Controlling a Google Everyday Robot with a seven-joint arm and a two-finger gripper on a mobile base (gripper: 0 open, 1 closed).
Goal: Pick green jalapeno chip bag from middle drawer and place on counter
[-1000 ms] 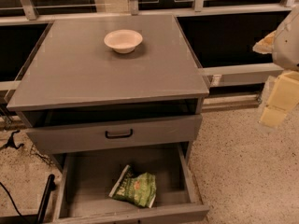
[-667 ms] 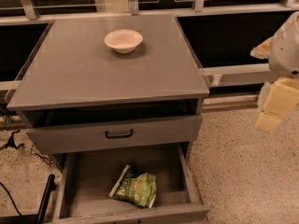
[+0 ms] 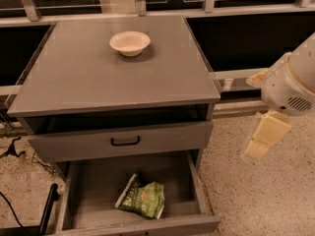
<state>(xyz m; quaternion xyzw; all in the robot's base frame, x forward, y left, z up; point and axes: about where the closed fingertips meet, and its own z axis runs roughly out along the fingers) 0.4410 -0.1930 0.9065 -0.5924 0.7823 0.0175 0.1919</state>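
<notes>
The robot's gripper is higher than the counter top, which is too high for the chip bag, so it should move left, go down and reach into the open drawer (image 3: 179,191).
The green jalapeno chip bag (image 3: 141,198) lies crumpled on the floor of the open middle drawer (image 3: 93,186), right of its centre, with its white end strip to the left. The counter (image 3: 113,77) is the flat grey top of the cabinet above. My gripper (image 3: 258,148) hangs in the air to the right of the cabinet, higher than the counter top, well apart from the bag and the drawer. It holds nothing that I can see.
A cream bowl (image 3: 129,43) stands on the counter near its back edge. A grey drawer front with a black handle (image 3: 125,141) sits above the open drawer. Speckled floor (image 3: 256,200) lies to the right. Dark cables (image 3: 12,151) lie at the left.
My arm and gripper have moved left and down, closer to the cabinet's right side. The bag, drawer and bowl have not moved.
</notes>
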